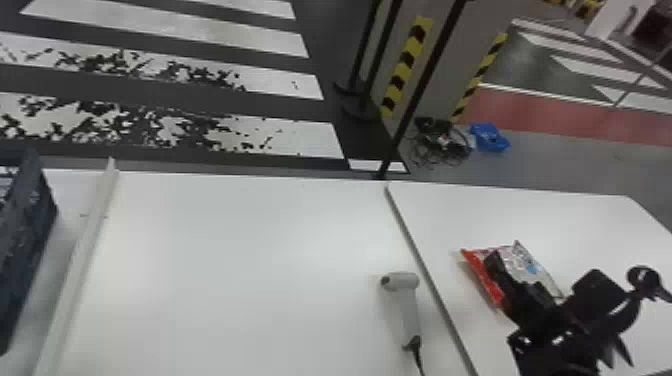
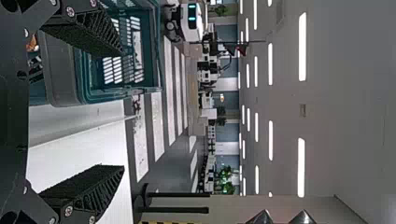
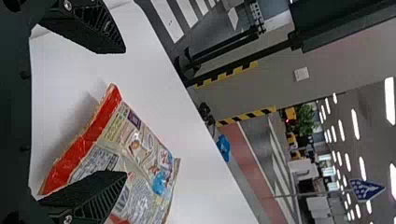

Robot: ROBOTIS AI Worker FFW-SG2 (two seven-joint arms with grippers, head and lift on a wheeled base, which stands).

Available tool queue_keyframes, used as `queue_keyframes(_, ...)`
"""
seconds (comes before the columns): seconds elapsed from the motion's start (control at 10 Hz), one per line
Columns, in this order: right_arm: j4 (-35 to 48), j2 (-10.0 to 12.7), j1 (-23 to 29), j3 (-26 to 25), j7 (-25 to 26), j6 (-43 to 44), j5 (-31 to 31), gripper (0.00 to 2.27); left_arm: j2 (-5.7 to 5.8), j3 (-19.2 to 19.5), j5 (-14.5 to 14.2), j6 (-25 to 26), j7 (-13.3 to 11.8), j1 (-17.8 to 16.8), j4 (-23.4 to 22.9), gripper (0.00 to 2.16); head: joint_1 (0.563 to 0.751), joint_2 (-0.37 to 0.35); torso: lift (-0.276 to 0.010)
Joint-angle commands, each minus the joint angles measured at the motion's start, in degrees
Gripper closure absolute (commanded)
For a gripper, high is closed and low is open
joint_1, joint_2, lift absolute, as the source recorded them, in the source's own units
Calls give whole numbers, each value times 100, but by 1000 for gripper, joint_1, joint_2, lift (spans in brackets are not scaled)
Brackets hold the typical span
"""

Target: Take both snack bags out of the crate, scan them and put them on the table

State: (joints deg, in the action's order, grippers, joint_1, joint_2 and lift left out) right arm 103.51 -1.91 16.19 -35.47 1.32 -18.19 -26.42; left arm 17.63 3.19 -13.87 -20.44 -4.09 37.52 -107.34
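I see orange (image 2: 32,42) at the crate (image 1: 22,250), so I should expect the red and black snack bag to be inside, and the crate to be empty when I lift the bag.
In the head view my right gripper (image 1: 542,280) is over the snack bag (image 1: 532,265), which lies on the right-hand table. In the right wrist view that gripper (image 3: 125,112) stands open; one finger overlaps the red-and-silver bag (image 3: 140,154), and the other is beyond its edge. The grey scanner (image 1: 410,307) lies near the table seam. The dark crate (image 1: 30,225) is at the head view's left edge. My left gripper (image 2: 123,112) is open in the left wrist view, beside the teal crate (image 2: 60,70); something small and orange shows near the crate.
A raised white strip (image 1: 85,250) runs along the table (image 1: 240,240) beside the crate. The scanner's black cable (image 1: 418,362) leads to the front edge. Beyond the tables stand thin black posts (image 1: 425,90) and a pillar with yellow-black tape.
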Motion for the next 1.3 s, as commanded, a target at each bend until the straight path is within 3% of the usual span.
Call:
queue_keyframes(0.0, 345, 121, 236, 567, 8, 486, 339, 63, -32, -38, 33, 1, -4, 44, -85, 147, 695, -350, -92)
queue_keyframes(0.3, 644, 196, 578, 1807, 52, 1207, 1007, 63, -85, 59, 33, -69, -48, 229, -226, 144, 695, -269, -92)
queue_keyframes(0.4, 758, 196, 780, 2343, 246, 1629, 1279, 63, -85, 68, 42, -69, -56, 255, -278, 144, 695, -211, -92)
queue_keyframes(0.6, 767, 196, 1088, 3564, 984, 2772, 2422, 63, -94, 42, 51, -69, -74, 264, -278, 144, 695, -99, -92)
queue_keyframes(0.7, 732, 196, 1176, 3960, 1081, 2982, 2580, 63, -94, 24, 51, -69, -74, 264, -278, 144, 695, -65, -92)
queue_keyframes(0.9, 565, 196, 1413, 4698, 1397, 3439, 3125, 63, -94, 24, 51, -157, -100, 264, -217, 144, 695, 64, -92)
queue_keyframes(1.0, 372, 196, 1457, 4979, 1520, 3633, 3301, 63, -94, -2, 42, -175, -109, 220, -155, 144, 695, 92, -92)
queue_keyframes(1.2, 20, 196, 1466, 5305, 1705, 3633, 3503, 63, -94, -38, 24, -298, -118, 185, -41, 144, 695, 191, -92)
